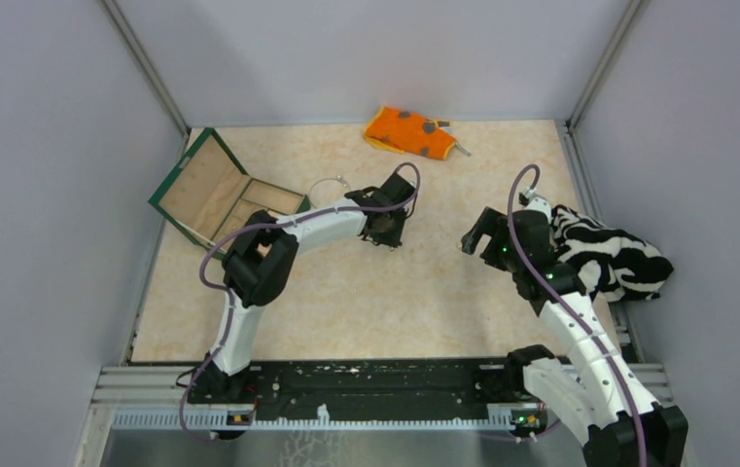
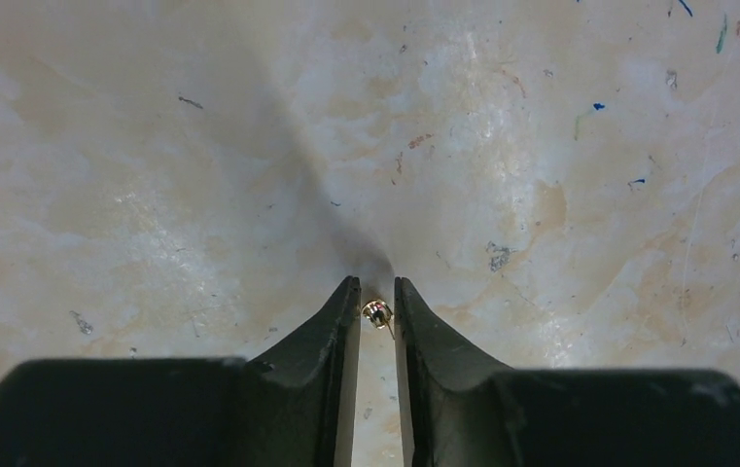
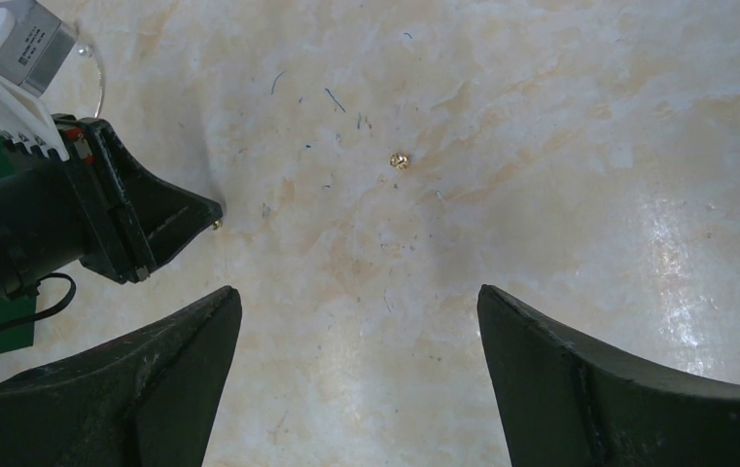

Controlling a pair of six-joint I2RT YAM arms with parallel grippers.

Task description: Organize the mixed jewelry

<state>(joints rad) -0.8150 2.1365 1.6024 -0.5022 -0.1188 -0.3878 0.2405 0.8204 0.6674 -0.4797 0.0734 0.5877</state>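
Next, my left gripper opens, lines up with the gold stud earring's pin (image 2: 391, 332) and closes before it goes to the box (image 1: 266, 207), because the pin is slanted against one finger.
My left gripper (image 1: 382, 236) (image 2: 377, 286) is low on the table, its jaws closed to a narrow gap on a tiny gold stud earring (image 2: 376, 313) pinched near the fingertips. It also shows in the right wrist view (image 3: 212, 220), tips on the table. A thin silvery wire bangle (image 1: 328, 185) lies behind the left arm, beside the box; an arc of it shows in the right wrist view (image 3: 101, 83). A second tiny gold piece (image 3: 400, 160) lies loose on the table ahead of my right gripper (image 1: 473, 239) (image 3: 356, 292), which is open, empty and above the table.
An open green box with a wooden compartmented inside (image 1: 218, 195) stands at the left. An orange grey-spotted cloth (image 1: 409, 131) lies at the back. A black-and-white striped cloth (image 1: 611, 255) lies at the right edge, next to the right arm.
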